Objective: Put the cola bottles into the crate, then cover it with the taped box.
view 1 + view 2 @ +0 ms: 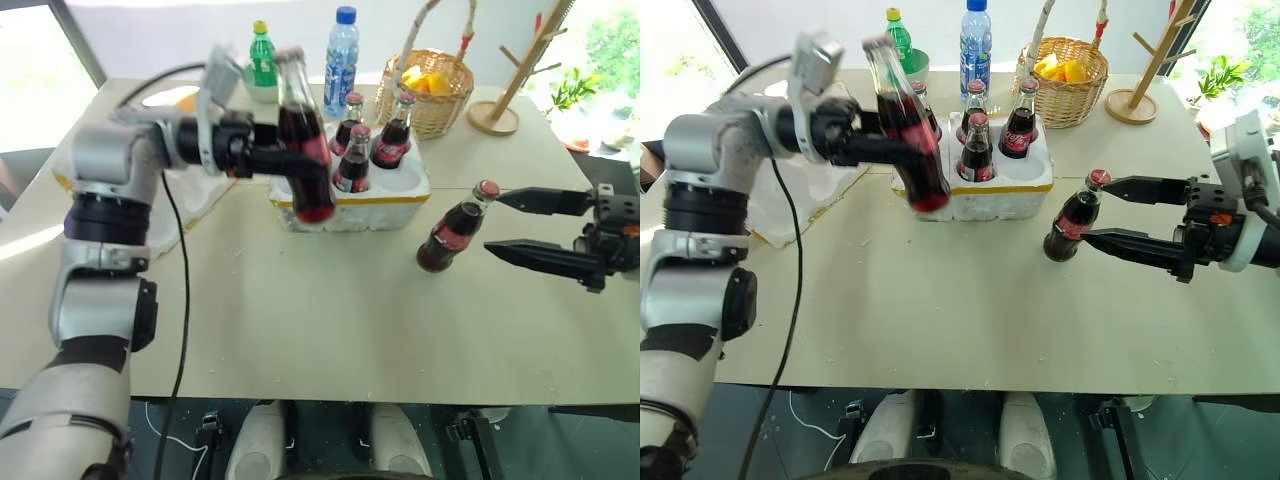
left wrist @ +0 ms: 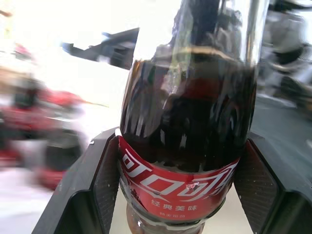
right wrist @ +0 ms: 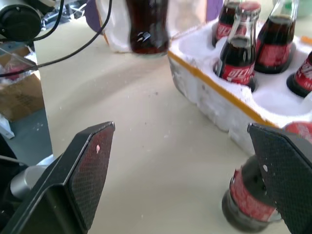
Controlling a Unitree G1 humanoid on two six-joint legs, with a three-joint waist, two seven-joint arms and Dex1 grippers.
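Observation:
The cola bottle point(image 1: 453, 234) beside the crate should sink to its label when the robot lowers it into the empty hollow point(image 1: 399, 183), because the neighbouring bottles sit sunk to their labels.
My left gripper point(image 1: 298, 162) is shut on a cola bottle point(image 1: 302, 135) and holds it tilted in the air, in front of the left end of the crate point(image 1: 400, 196). In the left wrist view both fingers point(image 2: 100, 187) press on its red label point(image 2: 178, 187). The white foam crate with a yellow band holds several cola bottles point(image 1: 353, 160) upright. Another cola bottle point(image 1: 455, 232) stands on the table right of the crate, at the tips of my open right gripper point(image 1: 490, 222), beside one finger point(image 3: 282, 175). The taped box point(image 1: 205, 205) lies behind my left arm, mostly hidden.
At the back of the table stand a green soda bottle point(image 1: 262, 58), a blue-capped water bottle point(image 1: 341, 48), a wicker basket point(image 1: 430, 92) and a wooden stand point(image 1: 505, 95). A black cable point(image 1: 182, 300) hangs from my left arm over the table's front edge.

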